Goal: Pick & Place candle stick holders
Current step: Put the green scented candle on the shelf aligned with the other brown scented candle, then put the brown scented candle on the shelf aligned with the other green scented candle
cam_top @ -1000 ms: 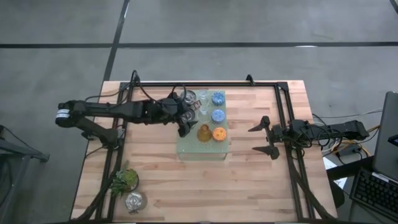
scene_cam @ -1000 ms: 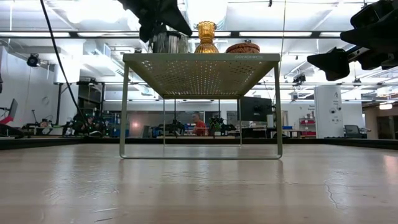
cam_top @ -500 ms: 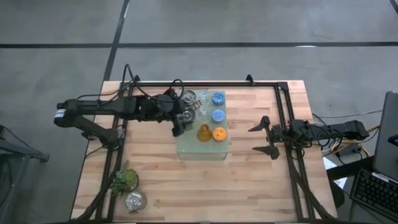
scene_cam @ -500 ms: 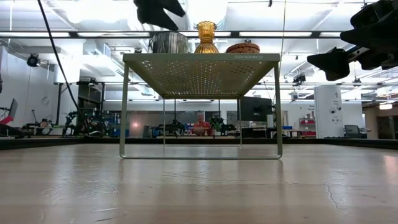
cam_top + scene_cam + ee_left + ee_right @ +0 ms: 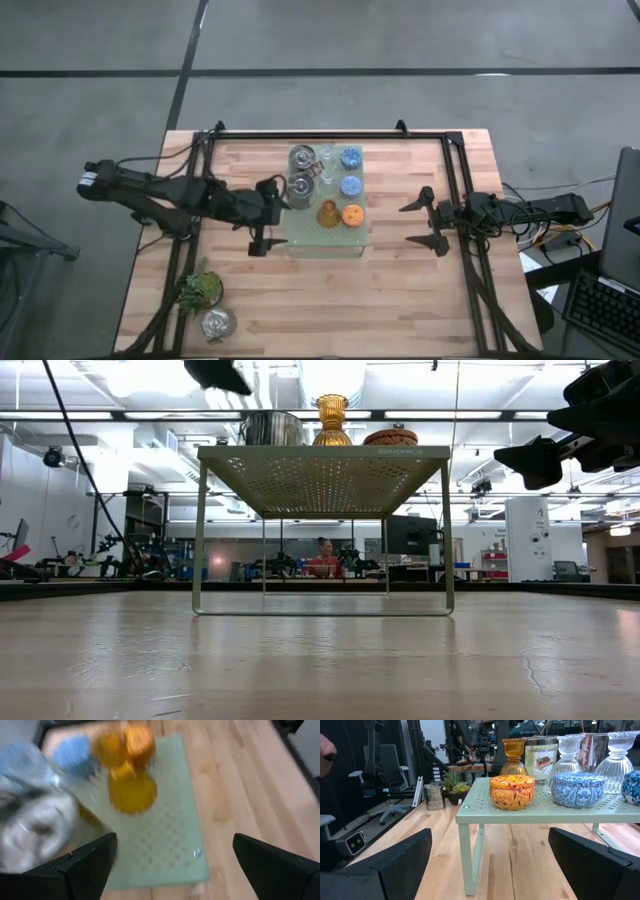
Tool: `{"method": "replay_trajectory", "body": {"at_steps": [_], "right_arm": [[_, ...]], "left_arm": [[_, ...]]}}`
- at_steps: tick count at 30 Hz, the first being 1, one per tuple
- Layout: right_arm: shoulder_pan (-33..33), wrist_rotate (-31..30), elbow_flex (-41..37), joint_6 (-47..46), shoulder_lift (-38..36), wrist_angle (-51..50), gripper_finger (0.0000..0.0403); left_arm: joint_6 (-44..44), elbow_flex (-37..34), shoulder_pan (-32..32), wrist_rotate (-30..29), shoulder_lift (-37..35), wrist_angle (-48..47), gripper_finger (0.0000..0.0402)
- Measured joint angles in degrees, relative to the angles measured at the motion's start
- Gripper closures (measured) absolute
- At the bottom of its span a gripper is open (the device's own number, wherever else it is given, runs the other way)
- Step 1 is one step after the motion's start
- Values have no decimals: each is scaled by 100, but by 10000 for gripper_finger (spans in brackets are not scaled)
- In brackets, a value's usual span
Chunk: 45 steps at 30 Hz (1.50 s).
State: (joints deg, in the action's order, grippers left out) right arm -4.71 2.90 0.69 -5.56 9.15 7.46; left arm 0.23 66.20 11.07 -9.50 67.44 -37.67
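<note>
The near silver holder point(image 5: 300, 188) is too far toward the board's edge point(image 5: 287, 198). I should use my left gripper to nudge it inward before fetching the lone silver holder.
A pale green perforated board point(image 5: 325, 238) on legs carries several candle stick holders: two silver point(image 5: 301, 184), two clear glass point(image 5: 325, 156), two blue point(image 5: 350, 185), one amber point(image 5: 328, 212) and one orange point(image 5: 352, 214). Another silver holder point(image 5: 217, 322) stands on the table near its front left corner. My left gripper point(image 5: 266, 216) hovers open just off the board's left edge, raised above it, with nothing between its fingers. In the left wrist view the amber holder point(image 5: 131, 795) lies ahead of it. My right gripper point(image 5: 420, 222) waits open to the right of the board.
A potted succulent stands beside the lone silver holder. A black frame point(image 5: 330, 134) runs along the table's far edge and down both sides. Bare wood lies between the board and the table's near edge. A person shows in the room beyond point(image 5: 324, 560).
My left gripper has drawn back from over the silver holders on the board toward the table's left and near edges, off the board's left side, rolling as it went. It has stayed open. The holders have kept their places.
</note>
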Motion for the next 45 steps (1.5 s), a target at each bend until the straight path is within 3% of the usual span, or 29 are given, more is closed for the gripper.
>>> {"method": "replay_trajectory", "body": {"at_steps": [11,40,45], "right_arm": [[0,2,2,0,0,0,12],[0,0,2,0,0,0,12],[0,0,2,0,0,2,12]], "left_arm": [[-11,-1000,-30,-74,61,1089,2],[105,-1253,-498,-412,68,2017,2],[-157,-1255,-391,211,-91,1819,2]]}}
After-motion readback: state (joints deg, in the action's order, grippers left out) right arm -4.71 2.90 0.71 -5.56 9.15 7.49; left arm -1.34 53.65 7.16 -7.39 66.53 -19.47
